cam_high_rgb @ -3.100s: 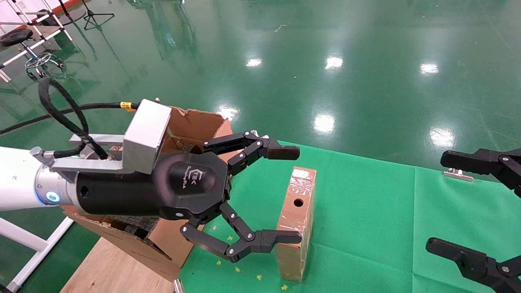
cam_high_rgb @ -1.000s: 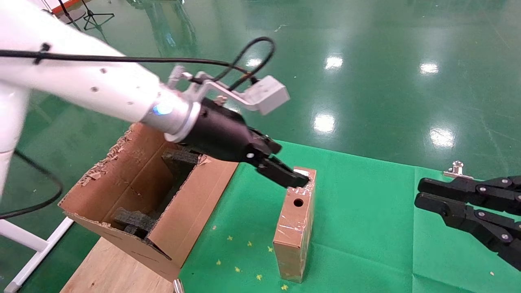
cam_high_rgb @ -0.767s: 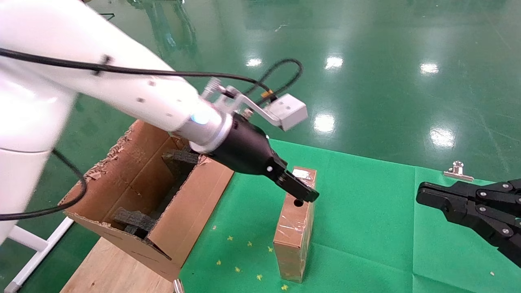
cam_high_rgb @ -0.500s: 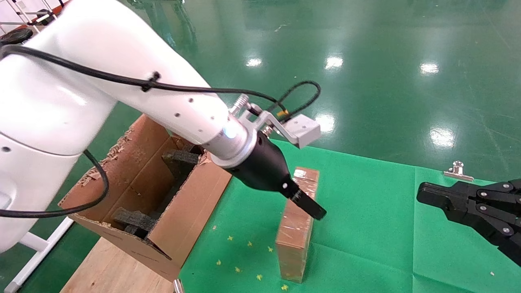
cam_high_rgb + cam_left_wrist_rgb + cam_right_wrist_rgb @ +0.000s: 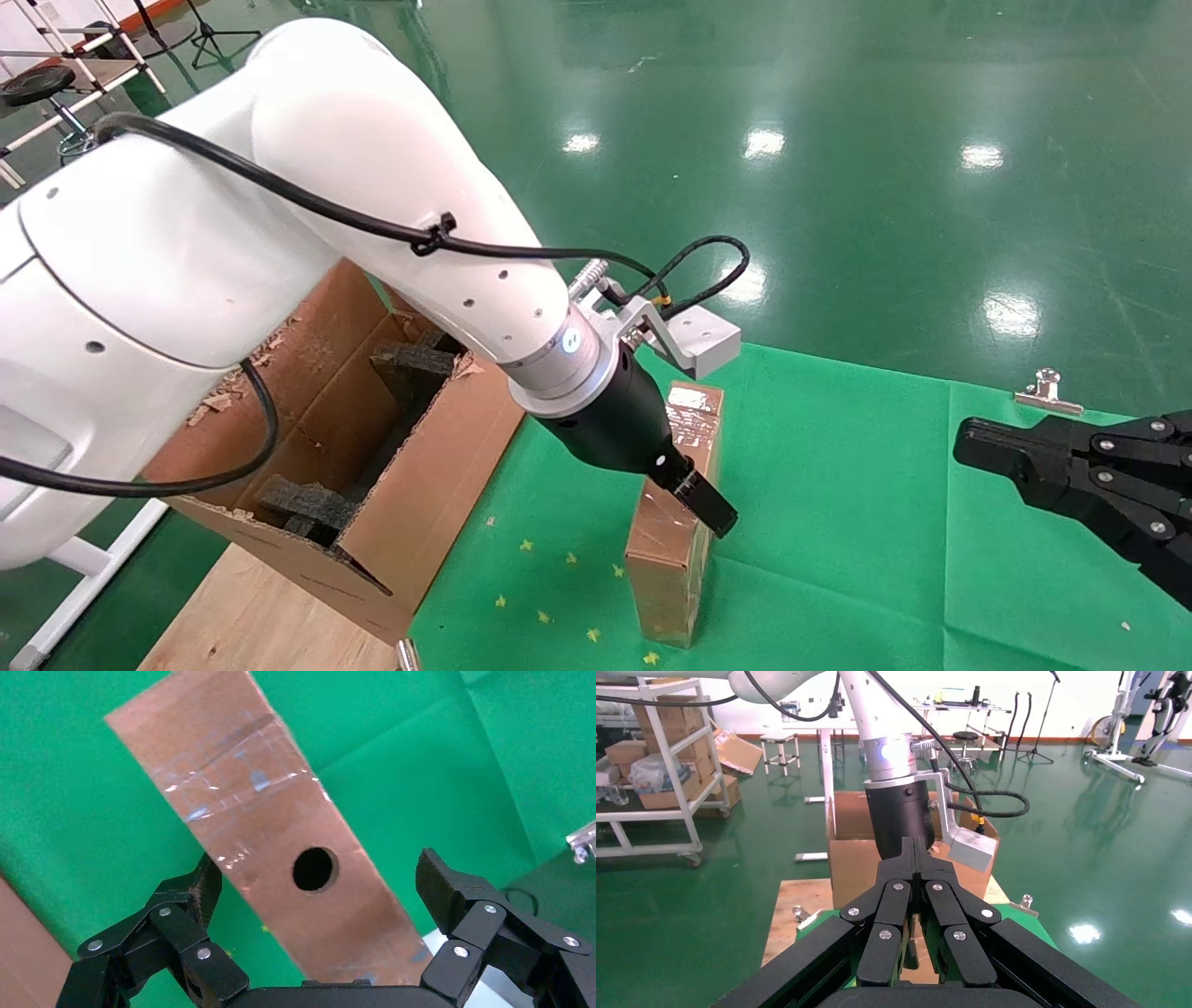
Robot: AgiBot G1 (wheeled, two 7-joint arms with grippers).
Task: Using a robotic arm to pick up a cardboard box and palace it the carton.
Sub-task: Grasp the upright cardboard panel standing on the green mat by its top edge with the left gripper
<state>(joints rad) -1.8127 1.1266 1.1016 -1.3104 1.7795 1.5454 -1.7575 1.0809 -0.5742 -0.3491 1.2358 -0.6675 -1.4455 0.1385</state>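
Observation:
Next, I turn my left gripper square to the box's narrow top (image 5: 659, 521) before I lift the box into the carton, because the cardboard box (image 5: 277, 836) lies at a slant across my left gripper's open fingers.
The cardboard box (image 5: 666, 568) stands on a narrow edge on the green cloth, taped, its side with the round hole facing up. My left gripper (image 5: 687, 494), on the white robotic arm, points down over the box's top edge. In the left wrist view the gripper (image 5: 320, 878) is open, one finger (image 5: 207, 888) on each side of the box (image 5: 239, 790), with gaps showing. The carton (image 5: 438, 475), torn-edged with black foam (image 5: 410, 363) inside, stands left of the box. My right gripper (image 5: 968, 440) is shut and empty at the right, also seen in its wrist view (image 5: 914, 855).
The green cloth (image 5: 838, 522) covers the table. A wooden board (image 5: 251, 615) lies under the carton at the front left. A metal clip (image 5: 1048, 391) holds the cloth's far edge at the right. Green floor lies beyond.
My left arm swung from beside the carton to above the small box and came down astride its top edge. My right gripper closed and has stayed at the right.

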